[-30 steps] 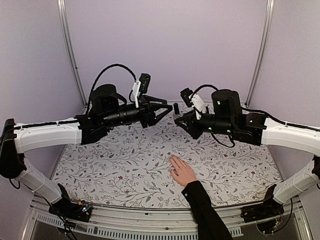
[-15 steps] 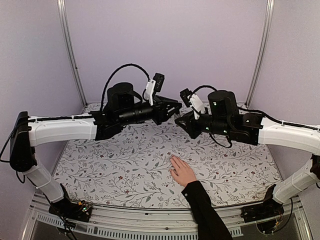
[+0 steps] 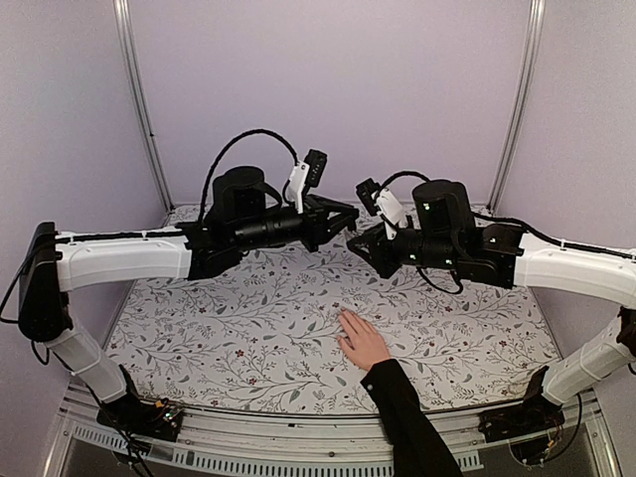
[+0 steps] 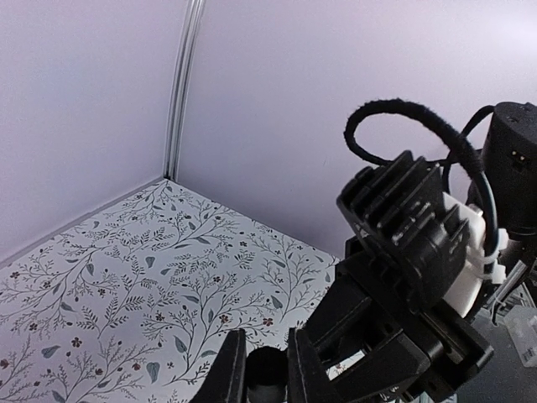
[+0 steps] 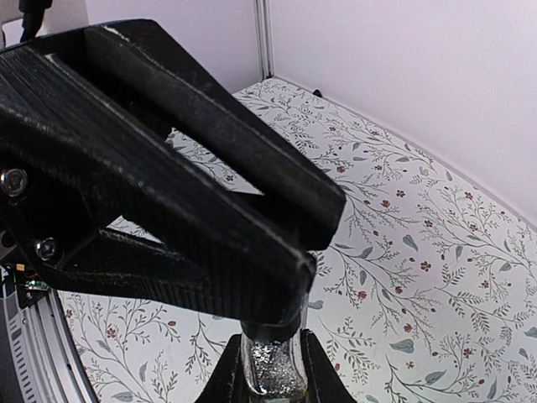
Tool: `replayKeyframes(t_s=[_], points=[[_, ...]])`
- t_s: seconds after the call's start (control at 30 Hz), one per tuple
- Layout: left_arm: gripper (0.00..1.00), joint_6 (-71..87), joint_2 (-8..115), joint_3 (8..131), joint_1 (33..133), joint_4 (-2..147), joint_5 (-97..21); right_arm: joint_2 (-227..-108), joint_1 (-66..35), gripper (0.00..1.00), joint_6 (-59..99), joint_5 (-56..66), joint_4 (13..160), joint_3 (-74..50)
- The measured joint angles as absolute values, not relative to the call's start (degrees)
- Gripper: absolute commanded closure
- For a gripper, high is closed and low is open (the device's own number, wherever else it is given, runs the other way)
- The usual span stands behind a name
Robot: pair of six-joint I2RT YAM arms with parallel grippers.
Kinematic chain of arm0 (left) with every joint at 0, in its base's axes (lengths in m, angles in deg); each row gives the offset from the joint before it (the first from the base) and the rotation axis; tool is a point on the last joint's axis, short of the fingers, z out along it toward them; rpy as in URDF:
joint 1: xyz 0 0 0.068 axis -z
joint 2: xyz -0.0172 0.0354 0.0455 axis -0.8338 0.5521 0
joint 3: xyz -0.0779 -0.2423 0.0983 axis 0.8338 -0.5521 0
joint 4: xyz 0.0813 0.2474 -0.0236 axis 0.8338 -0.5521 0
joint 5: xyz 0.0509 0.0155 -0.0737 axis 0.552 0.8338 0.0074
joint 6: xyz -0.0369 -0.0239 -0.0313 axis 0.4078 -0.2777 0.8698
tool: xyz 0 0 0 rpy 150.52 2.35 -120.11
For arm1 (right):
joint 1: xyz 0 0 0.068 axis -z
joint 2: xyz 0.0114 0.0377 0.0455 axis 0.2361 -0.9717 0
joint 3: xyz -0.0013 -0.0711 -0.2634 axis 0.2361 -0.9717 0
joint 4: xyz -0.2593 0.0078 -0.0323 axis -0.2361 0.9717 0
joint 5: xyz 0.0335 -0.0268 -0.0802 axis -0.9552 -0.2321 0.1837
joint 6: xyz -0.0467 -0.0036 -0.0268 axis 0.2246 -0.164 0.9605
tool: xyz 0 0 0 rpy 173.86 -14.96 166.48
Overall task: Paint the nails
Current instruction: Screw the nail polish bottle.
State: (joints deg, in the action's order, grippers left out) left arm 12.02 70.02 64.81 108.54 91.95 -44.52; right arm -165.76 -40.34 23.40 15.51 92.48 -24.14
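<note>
The glass bottle (image 5: 275, 366) alone is in my right gripper, below the black cap (image 4: 267, 369), so my left gripper goes on turning the cap until its twist is done before it lets go.
A light-skinned hand (image 3: 363, 343) in a black sleeve (image 3: 402, 412) lies flat on the floral table, fingers pointing to the far left. Its nails (image 3: 344, 317) are too small to make out. Above the table's far middle the two grippers meet. My right gripper (image 3: 358, 241) (image 5: 271, 379) is shut on a small glass bottle (image 5: 273, 376) of glittery polish. My left gripper (image 3: 349, 218) (image 4: 267, 369) is shut on that bottle's black cap (image 4: 267, 376). In the right wrist view the left gripper's fingers (image 5: 168, 168) hide the cap.
The floral cloth (image 3: 238, 318) covers the table. Lilac walls with metal posts (image 3: 139, 99) close it in at the back and sides. Both arms span the air above the far half, and the right arm's body (image 4: 419, 277) fills the left wrist view's right side.
My left arm has swung right to the bottle, and its jaws have closed from open onto the cap. The right gripper and the hand have stayed put.
</note>
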Motion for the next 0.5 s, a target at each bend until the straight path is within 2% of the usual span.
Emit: replayKeyframes(t_s=[0.5], points=[[1.0, 7.7, 64.2, 61.6, 108.2, 95.1, -60.9, -160.2, -40.2, 1.0, 29.1, -3.4, 94.2, -24.2]])
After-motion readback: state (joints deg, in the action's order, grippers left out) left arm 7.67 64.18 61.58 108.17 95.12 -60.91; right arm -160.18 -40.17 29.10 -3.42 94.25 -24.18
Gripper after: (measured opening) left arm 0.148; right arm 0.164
